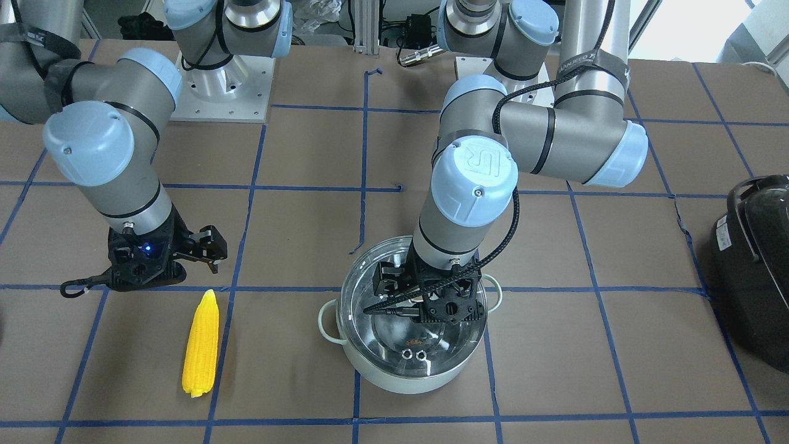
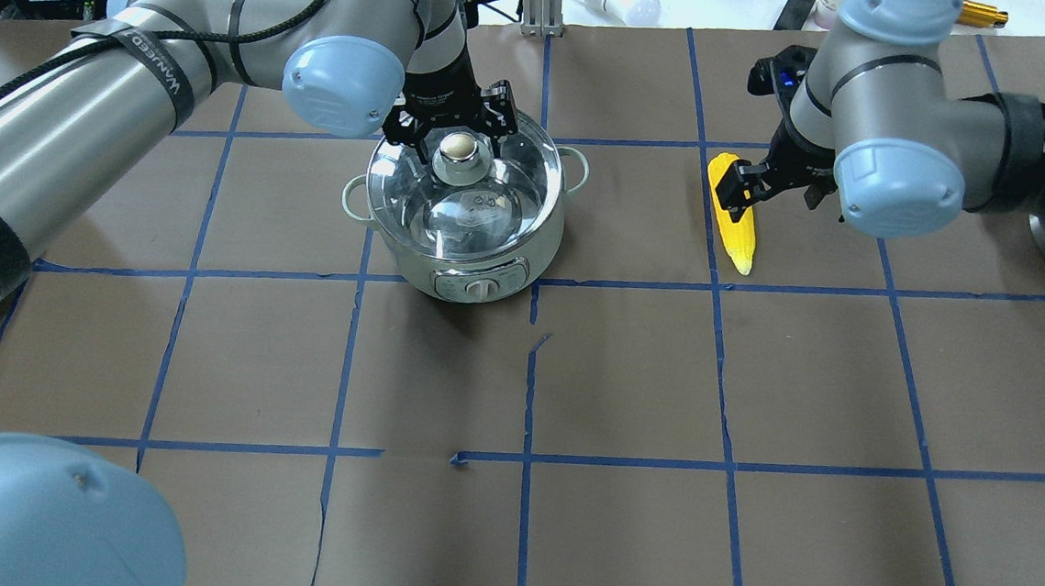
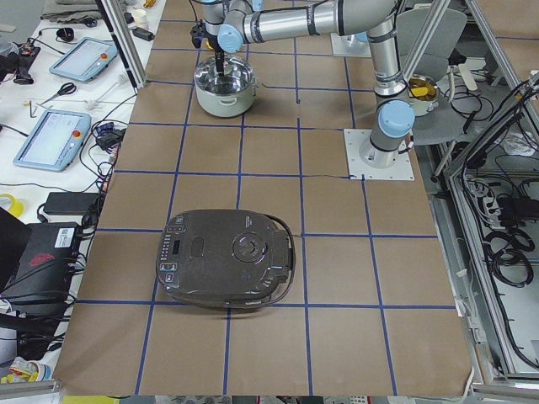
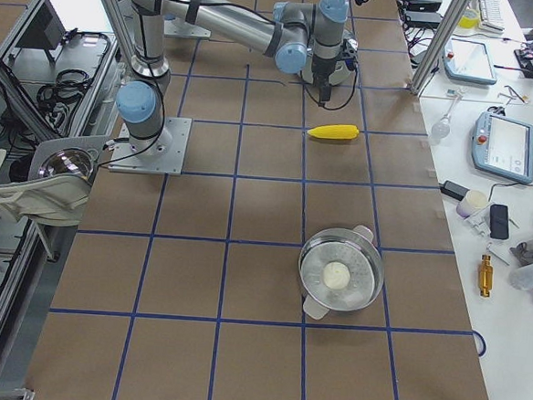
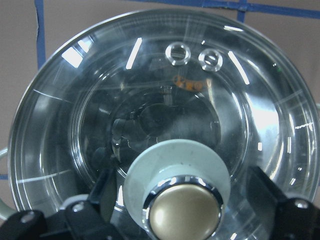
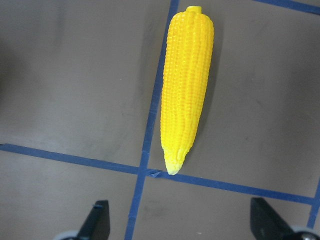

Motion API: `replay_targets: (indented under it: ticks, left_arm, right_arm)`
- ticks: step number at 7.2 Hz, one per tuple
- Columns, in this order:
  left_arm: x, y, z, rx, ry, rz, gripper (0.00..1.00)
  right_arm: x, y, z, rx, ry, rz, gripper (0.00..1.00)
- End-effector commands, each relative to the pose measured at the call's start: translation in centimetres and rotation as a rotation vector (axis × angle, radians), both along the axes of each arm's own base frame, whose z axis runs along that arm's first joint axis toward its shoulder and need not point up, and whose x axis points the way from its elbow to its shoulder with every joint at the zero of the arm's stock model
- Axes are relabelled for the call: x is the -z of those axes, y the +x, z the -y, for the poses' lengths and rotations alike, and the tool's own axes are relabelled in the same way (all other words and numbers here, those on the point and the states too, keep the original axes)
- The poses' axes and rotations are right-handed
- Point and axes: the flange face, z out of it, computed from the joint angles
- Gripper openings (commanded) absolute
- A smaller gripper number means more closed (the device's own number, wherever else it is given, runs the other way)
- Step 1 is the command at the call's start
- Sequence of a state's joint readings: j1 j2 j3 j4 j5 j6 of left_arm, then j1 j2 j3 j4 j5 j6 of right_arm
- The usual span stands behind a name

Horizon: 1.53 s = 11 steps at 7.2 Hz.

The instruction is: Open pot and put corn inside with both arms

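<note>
The yellow corn (image 1: 201,344) looks shorter than the width of the pot's opening (image 1: 415,348). It will fit fully inside the pot's rim when I lower it.
The mint-green pot (image 2: 487,277) stands on the brown table with its glass lid (image 2: 492,208) on, and it also shows in the front view (image 1: 400,376). My left gripper (image 2: 454,134) is open just above the lid. Its fingers (image 5: 95,205) stand on either side of the brass knob (image 5: 182,212) without closing on it. The yellow corn (image 2: 735,223) lies flat on the table, apart from the pot. My right gripper (image 2: 774,186) is open and empty, hovering above the table next to the corn's pointed end (image 6: 172,167). The corn also shows in the front view (image 1: 201,345).
A large black appliance (image 1: 758,265) sits on the table on my left, well away from the pot (image 3: 223,84). Blue tape lines (image 2: 531,367) mark a grid on the table. Tools and tablets lie beyond the far table edge (image 4: 504,143).
</note>
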<state>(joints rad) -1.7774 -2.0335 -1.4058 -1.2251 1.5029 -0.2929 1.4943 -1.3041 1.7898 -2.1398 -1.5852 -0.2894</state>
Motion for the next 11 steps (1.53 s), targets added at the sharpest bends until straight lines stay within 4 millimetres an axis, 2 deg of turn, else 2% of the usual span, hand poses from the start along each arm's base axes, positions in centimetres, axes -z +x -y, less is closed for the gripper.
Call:
replay_targets:
  ticks: [1,3,4,5,6,7,8,9,10,11]
  left_arm:
    - [-0.3,-0.2,-0.3,0.004,-0.003,-0.005,0.80]
    - [-0.3,-0.3,-0.4,0.005,-0.003,0.000,0.78]
    - [-0.7,-0.2,-0.5,0.005,-0.007,-0.001,0.70]
    - [-0.3,-0.2,-0.5,0.006,-0.002,0.002,0.40]
    - [-1.1,-0.2,-0.6,0.006,-0.015,-0.001,0.11]
    - [-2.0,-0.2,-0.8,0.011,-0.029,-0.005,0.04]
    - [-2.0,-0.1,-0.8,0.012,-0.028,-0.002,0.00]
    - [-3.0,0.8,-0.7,0.012,-0.033,-0.002,0.00]
    - [-6.1,2.2,-0.7,0.021,-0.049,-0.002,0.00]
    - [-8.6,5.9,-0.8,0.011,-0.023,0.007,0.00]
  right_arm:
    - [4.7,-2.3,0.8,-0.015,0.008,0.006,1.00]
    - [7.0,-1.4,1.8,-0.019,-0.001,0.098,1.00]
    - [8.1,-1.5,2.2,-0.018,0.001,0.103,1.00]
    - [8.6,-1.4,2.6,-0.022,-0.019,0.103,1.00]
    - [9.1,-1.4,3.0,-0.023,-0.033,0.102,1.00]
    - [9.1,-1.5,4.2,-0.031,-0.050,0.099,1.00]
    - [10.3,-1.6,5.1,-0.029,-0.036,0.101,1.00]
    - [10.7,-1.6,5.2,-0.029,-0.032,0.101,0.82]
    - [10.9,-1.6,5.2,-0.027,-0.025,0.102,0.53]
    - [11.0,-1.6,5.2,-0.027,-0.021,0.103,0.27]
